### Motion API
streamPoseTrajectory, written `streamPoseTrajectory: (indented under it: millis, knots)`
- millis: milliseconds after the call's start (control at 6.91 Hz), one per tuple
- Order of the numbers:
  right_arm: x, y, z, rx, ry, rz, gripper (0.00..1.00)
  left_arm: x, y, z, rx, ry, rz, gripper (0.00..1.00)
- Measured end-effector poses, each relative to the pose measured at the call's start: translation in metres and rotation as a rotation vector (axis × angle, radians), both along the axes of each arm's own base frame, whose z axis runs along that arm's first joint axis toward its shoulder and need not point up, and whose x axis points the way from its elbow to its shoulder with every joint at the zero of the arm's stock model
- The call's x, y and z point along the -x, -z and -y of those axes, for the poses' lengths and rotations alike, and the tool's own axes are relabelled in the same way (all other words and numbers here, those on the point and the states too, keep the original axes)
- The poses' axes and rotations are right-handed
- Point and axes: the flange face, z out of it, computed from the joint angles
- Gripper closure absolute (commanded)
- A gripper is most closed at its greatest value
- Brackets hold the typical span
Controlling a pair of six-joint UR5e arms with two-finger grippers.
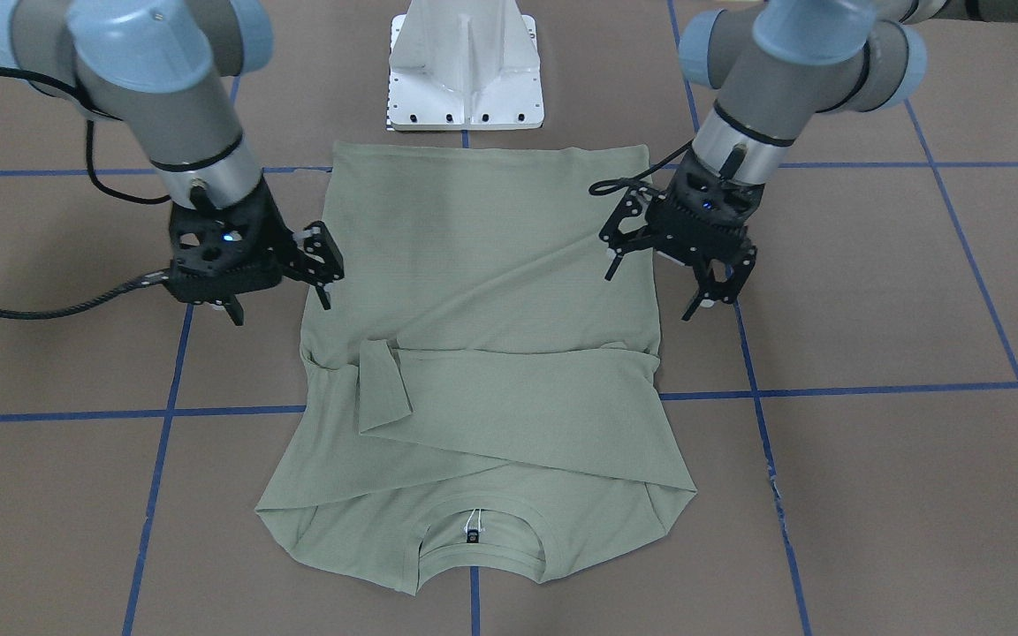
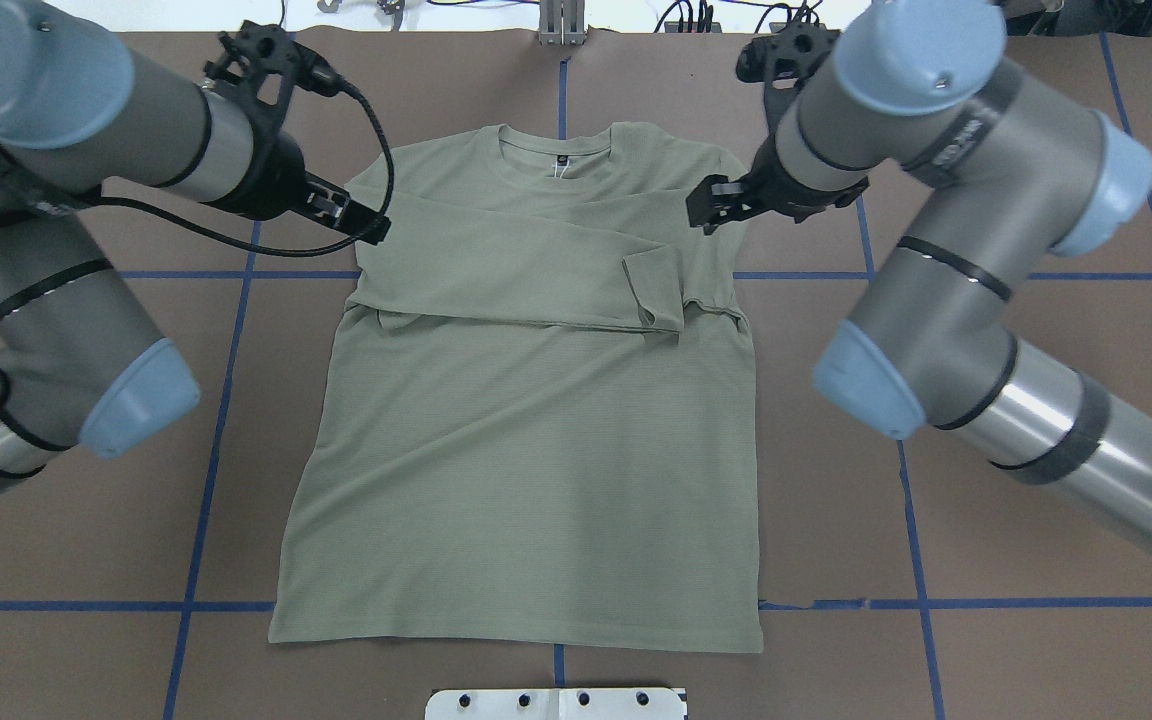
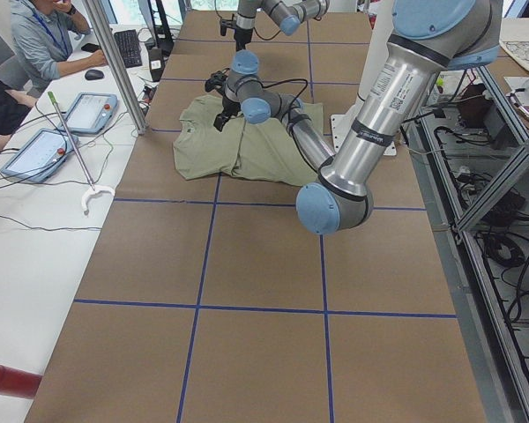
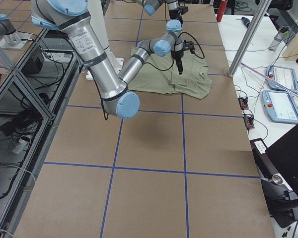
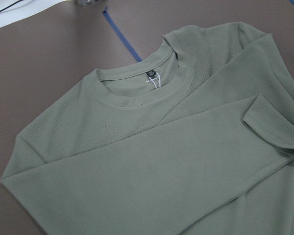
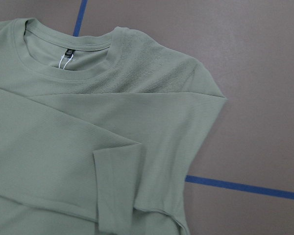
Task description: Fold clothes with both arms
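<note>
The top sleeve's cuff (image 1: 381, 392) is folded back, so my right gripper should pinch the cuff's hem-side end (image 1: 376, 349) and pull the sleeve straight before it folds up the hem.
The pale sage-green long-sleeved shirt (image 2: 526, 440) lies flat on the brown table, neckline and dark label (image 2: 563, 160) at the far side from the robot. Both sleeves are folded across the chest, one cuff (image 2: 656, 290) lying on top. My left gripper (image 2: 371, 228) hovers open just above the shirt's shoulder edge on its side, holding nothing. My right gripper (image 2: 706, 215) hovers open at the opposite shoulder edge, also empty. In the front view the left gripper (image 1: 650, 294) and right gripper (image 1: 282, 311) flank the shirt (image 1: 474, 265) with fingers spread. Both wrist views show the shirt (image 5: 152, 147) (image 6: 88, 137) and some of the taped table.
The white pedestal base (image 1: 467, 66) stands beyond the shirt's hem. Blue tape lines (image 2: 226, 400) cross the brown table. In the left view, people (image 3: 44, 40) sit at a side desk with tablets (image 3: 35, 150). More tablets (image 4: 280, 79) lie on the desk in the right view.
</note>
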Motion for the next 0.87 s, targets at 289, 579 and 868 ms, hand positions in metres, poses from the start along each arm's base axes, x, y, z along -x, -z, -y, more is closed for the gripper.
streamPoseTrajectory:
  millis: [289,579,868]
  knots:
    - [0.091,0.013,0.012,-0.027,-0.019,-0.112,0.03,0.039,-0.016,-0.001,-0.025,-0.042,0.011,0.00]
    - [0.149,-0.001,-0.003,-0.069,-0.005,-0.215,0.27,0.053,-0.026,-0.001,-0.028,-0.069,0.011,0.00]
    - [0.180,-0.016,-0.026,-0.140,0.064,-0.291,0.46,0.054,-0.030,-0.002,-0.024,-0.074,0.012,0.00]
